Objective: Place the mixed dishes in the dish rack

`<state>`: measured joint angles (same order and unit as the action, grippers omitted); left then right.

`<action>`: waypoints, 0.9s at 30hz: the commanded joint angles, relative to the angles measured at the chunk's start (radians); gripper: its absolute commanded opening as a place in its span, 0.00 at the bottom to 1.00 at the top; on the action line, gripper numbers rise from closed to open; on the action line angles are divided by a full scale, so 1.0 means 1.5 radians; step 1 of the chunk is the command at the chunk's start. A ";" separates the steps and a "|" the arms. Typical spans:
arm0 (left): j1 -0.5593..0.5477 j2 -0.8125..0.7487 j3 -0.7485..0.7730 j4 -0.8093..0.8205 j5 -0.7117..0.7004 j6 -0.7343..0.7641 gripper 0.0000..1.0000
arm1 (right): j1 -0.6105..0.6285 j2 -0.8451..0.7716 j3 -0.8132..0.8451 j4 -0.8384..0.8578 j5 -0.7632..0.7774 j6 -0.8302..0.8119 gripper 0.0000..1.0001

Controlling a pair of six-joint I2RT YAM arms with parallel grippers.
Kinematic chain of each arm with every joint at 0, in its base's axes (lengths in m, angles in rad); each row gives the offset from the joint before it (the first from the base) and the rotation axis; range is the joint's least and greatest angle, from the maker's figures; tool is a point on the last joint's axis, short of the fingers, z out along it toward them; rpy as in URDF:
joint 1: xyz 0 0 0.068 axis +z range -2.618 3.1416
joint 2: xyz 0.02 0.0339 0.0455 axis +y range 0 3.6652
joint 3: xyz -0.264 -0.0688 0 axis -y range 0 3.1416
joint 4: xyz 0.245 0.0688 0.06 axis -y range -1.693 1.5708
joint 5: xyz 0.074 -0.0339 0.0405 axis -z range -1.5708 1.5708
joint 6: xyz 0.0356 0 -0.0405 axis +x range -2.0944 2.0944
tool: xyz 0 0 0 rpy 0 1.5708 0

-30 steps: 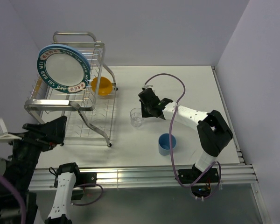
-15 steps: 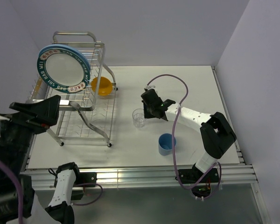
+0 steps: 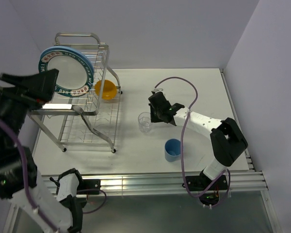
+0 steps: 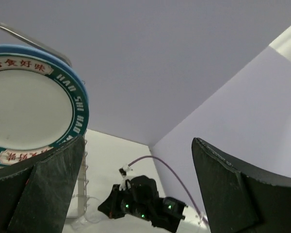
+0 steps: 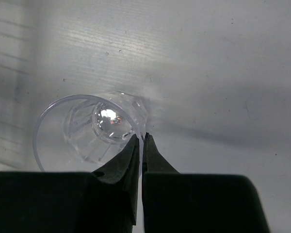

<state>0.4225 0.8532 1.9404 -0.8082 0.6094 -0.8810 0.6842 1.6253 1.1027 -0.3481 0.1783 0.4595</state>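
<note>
The dish rack is on my left gripper's side and the clear glass's rim [image 3: 149, 117] is in my right gripper, so next my left gripper takes hold of the glass's body [image 3: 145, 126].
The silver wire dish rack [image 3: 98, 127] stands at the left. The white plate with a teal lettered rim [image 3: 65, 73] stands upright in its upper tier, with the light-blue plate [image 3: 58, 48] right behind it. Both plates show in the left wrist view, white [image 4: 24, 116] and blue [image 4: 63, 57]. The orange-yellow bowl [image 3: 105, 90] sits inside the rack, at its right side. The clear glass [image 3: 144, 122] stands mid-table. My right gripper [image 3: 155, 114] is shut on its rim [image 5: 142, 141]. The blue cup [image 3: 172, 149] stands nearer. My left gripper [image 3: 48, 80] is raised high by the plates, open and empty [image 4: 138, 141].
The right arm's purple cable [image 3: 177, 82] loops above the table behind the glass. A white wall corner closes the table at the back and right. The right arm [image 4: 145, 204] shows low in the left wrist view.
My left arm has swung up from low at the front left to high beside the plates. My right gripper has shifted slightly to the right with the glass.
</note>
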 commanded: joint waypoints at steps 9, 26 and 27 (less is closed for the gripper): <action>0.208 0.124 0.224 0.267 0.208 -0.177 0.99 | -0.050 -0.109 -0.025 0.006 0.002 -0.007 0.00; -0.322 0.063 -0.054 -0.153 -0.127 0.186 0.99 | -0.055 -0.087 -0.056 0.052 -0.015 -0.008 0.00; -0.342 0.041 -0.073 -0.169 -0.144 0.198 0.99 | -0.055 -0.086 -0.058 0.057 -0.016 -0.008 0.00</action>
<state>-0.0040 1.0119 1.8622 -0.9436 0.5488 -0.7322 0.6079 1.4982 1.0210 -0.3355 0.1631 0.4480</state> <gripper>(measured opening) 0.993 0.029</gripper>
